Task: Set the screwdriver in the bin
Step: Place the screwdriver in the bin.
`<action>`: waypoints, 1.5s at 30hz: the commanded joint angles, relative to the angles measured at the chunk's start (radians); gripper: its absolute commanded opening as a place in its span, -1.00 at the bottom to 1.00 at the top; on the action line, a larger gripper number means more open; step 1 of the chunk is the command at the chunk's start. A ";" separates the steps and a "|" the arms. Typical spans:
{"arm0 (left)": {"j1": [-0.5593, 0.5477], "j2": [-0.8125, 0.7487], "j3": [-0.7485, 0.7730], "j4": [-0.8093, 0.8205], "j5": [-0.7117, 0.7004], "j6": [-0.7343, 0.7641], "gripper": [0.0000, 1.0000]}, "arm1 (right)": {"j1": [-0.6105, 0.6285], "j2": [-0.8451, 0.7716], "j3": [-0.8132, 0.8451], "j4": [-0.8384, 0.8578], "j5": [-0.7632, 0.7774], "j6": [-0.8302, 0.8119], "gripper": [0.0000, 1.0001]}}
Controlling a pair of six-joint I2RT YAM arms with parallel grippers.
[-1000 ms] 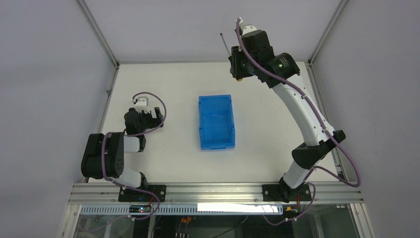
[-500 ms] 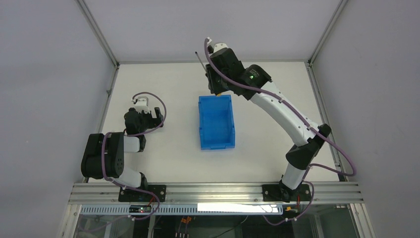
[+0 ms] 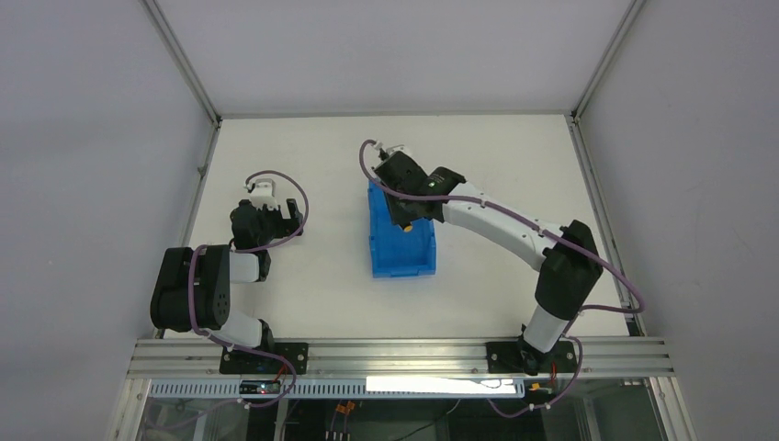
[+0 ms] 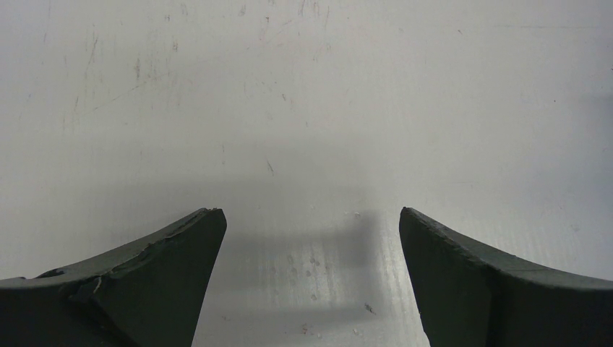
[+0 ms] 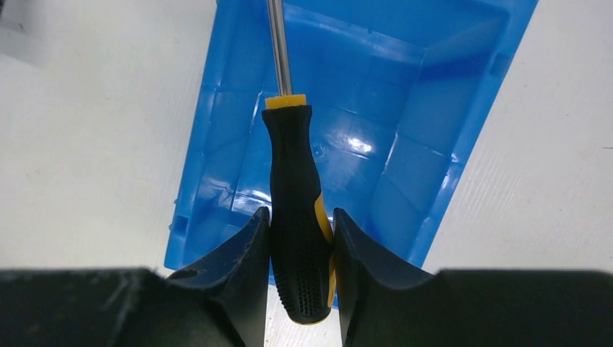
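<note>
The screwdriver (image 5: 290,137) points along the length of the empty blue bin. My right gripper should therefore go on down until the screwdriver's handle is inside the bin's sides (image 3: 402,250) before it lets go.
The screwdriver (image 5: 295,195) has a black-and-yellow handle and a thin metal shaft (image 5: 277,43). My right gripper (image 5: 301,215) is shut on the handle's lower part, with the shaft pointing away over the inside of the blue bin (image 5: 473,108). From above, the right gripper (image 3: 401,213) hangs over the far half of the bin (image 3: 401,257), and the handle's yellow butt (image 3: 407,227) shows below it. The shaft is hidden in that view. My left gripper (image 4: 311,213) stands open over bare white table, left of the bin (image 3: 260,219).
The white table (image 3: 496,147) is boxed in by grey walls, with aluminium posts (image 3: 184,60) at the back corners. The right arm's long white link (image 3: 496,225) reaches across the table right of the bin. The left arm (image 3: 197,289) stays folded near the front left.
The right arm has swung from the far right corner leftward and down, carrying the screwdriver to just above the bin. The left arm has not moved.
</note>
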State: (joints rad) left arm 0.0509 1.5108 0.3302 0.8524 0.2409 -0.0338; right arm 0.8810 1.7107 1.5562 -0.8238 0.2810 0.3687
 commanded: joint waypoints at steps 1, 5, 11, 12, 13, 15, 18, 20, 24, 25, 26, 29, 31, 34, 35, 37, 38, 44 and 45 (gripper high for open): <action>-0.008 -0.001 0.020 0.022 -0.002 0.013 0.98 | 0.020 -0.074 -0.076 0.131 0.035 0.062 -0.98; -0.008 -0.001 0.021 0.022 -0.002 0.013 0.98 | 0.028 -0.087 -0.172 0.194 0.033 0.079 -0.97; -0.008 -0.002 0.020 0.022 -0.002 0.013 0.98 | 0.036 -0.074 -0.237 0.217 0.035 0.076 -0.92; -0.008 -0.001 0.020 0.022 -0.002 0.012 0.98 | 0.036 -0.068 -0.241 0.216 0.035 0.073 -0.91; -0.008 -0.001 0.020 0.022 -0.002 0.013 0.98 | 0.037 -0.063 -0.246 0.216 0.035 0.068 -0.89; -0.008 -0.001 0.020 0.022 -0.003 0.012 0.98 | 0.038 -0.051 -0.254 0.213 0.038 0.059 -0.84; -0.009 -0.001 0.020 0.022 -0.002 0.013 0.98 | 0.037 -0.032 -0.257 0.202 0.035 0.051 -0.82; -0.008 -0.002 0.020 0.022 -0.003 0.013 0.98 | 0.040 -0.026 -0.259 0.198 0.025 0.052 -0.80; -0.008 -0.001 0.020 0.022 -0.003 0.013 0.98 | 0.047 -0.028 -0.277 0.201 0.010 0.058 -0.63; -0.008 -0.002 0.020 0.022 -0.002 0.013 0.98 | 0.048 -0.033 -0.284 0.203 0.007 0.060 -0.53; -0.008 -0.002 0.020 0.022 -0.002 0.013 0.98 | 0.048 -0.034 -0.286 0.204 0.006 0.060 -0.45; -0.009 -0.002 0.021 0.022 -0.002 0.013 0.98 | 0.050 -0.046 -0.284 0.205 0.007 0.061 -0.15; -0.008 -0.001 0.020 0.022 -0.002 0.013 0.98 | 0.050 -0.051 -0.277 0.203 0.009 0.061 -0.05; -0.008 -0.002 0.020 0.022 -0.002 0.013 0.98 | 0.052 -0.057 -0.258 0.195 0.009 0.059 0.13; -0.008 -0.002 0.020 0.022 -0.002 0.013 0.98 | 0.052 -0.058 -0.251 0.191 0.009 0.059 0.15; -0.008 -0.001 0.020 0.022 -0.002 0.014 0.98 | 0.053 -0.064 -0.240 0.183 0.010 0.057 0.19; -0.008 -0.002 0.020 0.022 -0.002 0.012 0.98 | 0.052 -0.068 -0.232 0.178 0.010 0.056 0.22; -0.008 -0.001 0.020 0.022 -0.002 0.013 0.98 | 0.053 -0.120 -0.186 0.150 0.011 0.043 0.44; -0.008 -0.001 0.021 0.022 -0.002 0.013 0.98 | 0.053 -0.131 -0.176 0.146 0.009 0.038 0.47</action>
State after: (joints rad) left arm 0.0509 1.5108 0.3302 0.8524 0.2409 -0.0338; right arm 0.9276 1.6760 1.3094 -0.6662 0.2863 0.4206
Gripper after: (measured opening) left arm 0.992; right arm 0.709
